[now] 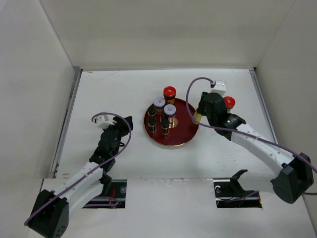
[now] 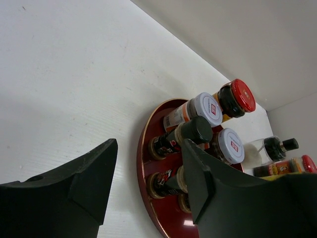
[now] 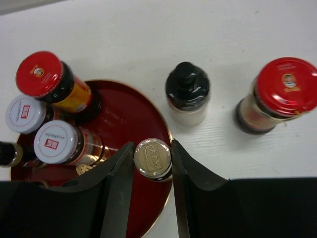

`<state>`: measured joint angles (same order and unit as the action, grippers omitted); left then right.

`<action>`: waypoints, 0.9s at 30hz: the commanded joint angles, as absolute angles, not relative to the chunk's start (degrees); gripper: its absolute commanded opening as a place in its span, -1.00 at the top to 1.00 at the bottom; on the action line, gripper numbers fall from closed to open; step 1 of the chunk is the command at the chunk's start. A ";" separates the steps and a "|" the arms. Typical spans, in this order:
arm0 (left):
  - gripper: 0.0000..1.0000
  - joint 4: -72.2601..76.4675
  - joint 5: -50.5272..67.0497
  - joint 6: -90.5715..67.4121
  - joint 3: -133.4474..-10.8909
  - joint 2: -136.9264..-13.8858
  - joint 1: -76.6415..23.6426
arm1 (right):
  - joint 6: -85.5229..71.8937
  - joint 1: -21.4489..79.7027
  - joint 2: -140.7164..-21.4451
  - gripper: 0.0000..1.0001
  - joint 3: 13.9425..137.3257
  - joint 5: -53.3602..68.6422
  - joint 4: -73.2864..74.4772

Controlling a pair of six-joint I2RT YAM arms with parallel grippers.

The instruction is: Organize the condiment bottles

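The tray is open beside its red-capped jar [image 1: 181,104], with the yellowish bottle upright [image 1: 197,117], so my right gripper should go on toward that jar before it lets go of the bottle there.
My right gripper [image 3: 152,161] is shut on a slim yellowish bottle [image 3: 152,157] with a pale gold cap, held upright over the right rim of the round dark-red tray [image 3: 129,109]. From above, that gripper [image 1: 198,117] is at the tray's [image 1: 182,132] right edge. On the tray stand a red-capped jar [image 1: 169,92], two white-lidded jars [image 1: 159,103] and small black-capped bottles [image 1: 152,123]. On the table to the right are a black-capped bottle [image 3: 187,94] and another red-capped jar [image 3: 282,94]. My left gripper [image 2: 148,183] is open and empty, left of the tray.
White walls close in the table on the left, back and right. My left gripper [image 1: 126,124] sits a short way from the tray's left rim. The right arm reaches in over the table from the near right corner.
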<state>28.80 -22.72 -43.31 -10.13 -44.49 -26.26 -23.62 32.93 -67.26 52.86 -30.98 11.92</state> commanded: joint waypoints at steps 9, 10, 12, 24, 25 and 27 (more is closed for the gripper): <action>-0.07 32.43 -22.15 -43.77 -9.32 -44.56 -25.79 | -19.16 34.85 -84.18 0.48 66.00 -29.97 -5.09; -0.07 32.61 -22.15 -43.77 -9.32 -44.73 -25.79 | -18.90 34.85 -85.68 0.48 66.88 -29.88 -5.62; -0.07 32.70 -22.15 -43.77 -9.32 -44.82 -25.79 | -18.55 34.85 -88.67 0.48 68.20 -29.71 -7.02; -0.07 33.57 -21.88 -43.86 -9.14 -45.18 -25.79 | -17.84 35.99 -100.37 0.26 75.06 -29.88 -9.49; -0.07 33.57 -21.88 -43.86 -9.14 -45.18 -25.71 | -17.58 36.08 -100.63 0.19 74.97 -30.23 -9.49; -0.07 33.57 -21.88 -43.86 -9.14 -45.18 -25.71 | -17.49 36.17 -100.37 0.02 74.27 -30.58 -9.49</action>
